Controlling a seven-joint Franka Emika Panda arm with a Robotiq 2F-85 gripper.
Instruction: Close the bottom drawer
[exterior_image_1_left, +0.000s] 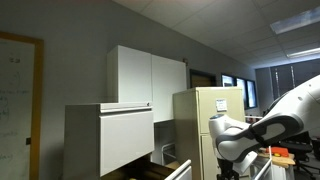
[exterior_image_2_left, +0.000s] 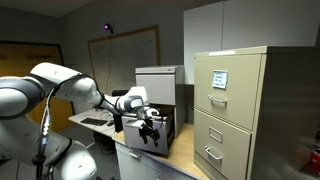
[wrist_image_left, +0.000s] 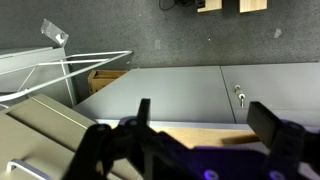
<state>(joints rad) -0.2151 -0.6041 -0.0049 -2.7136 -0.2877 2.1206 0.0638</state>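
My gripper will push the bottom drawer, and the drawer should slide straight in until it is nearly flush, because open space (exterior_image_1_left: 138, 171) shows between the pale drawer front (exterior_image_1_left: 181, 170) and the cabinet.
The light grey cabinet (exterior_image_1_left: 90, 140) stands on a wooden desk and also shows in an exterior view (exterior_image_2_left: 158, 82). At its foot a pale drawer front (exterior_image_1_left: 179, 172) sticks out, which I take for the bottom drawer. My gripper (exterior_image_1_left: 226, 152) hangs open and empty just in front of the cabinet's lower part (exterior_image_2_left: 150, 130). In the wrist view my two dark fingers (wrist_image_left: 208, 135) are spread wide. Beyond them lies a flat pale grey panel (wrist_image_left: 170, 90) with a small lock or pull. I cannot tell whether I touch it.
A beige tall filing cabinet (exterior_image_2_left: 232, 105) stands close beside the grey cabinet, also visible in an exterior view (exterior_image_1_left: 205, 112). White wall cupboard doors (exterior_image_1_left: 150, 75) hang above. A large white drawer front (exterior_image_1_left: 126, 135) sits closed higher up. White frame tubes (wrist_image_left: 70, 70) show at the wrist view's left.
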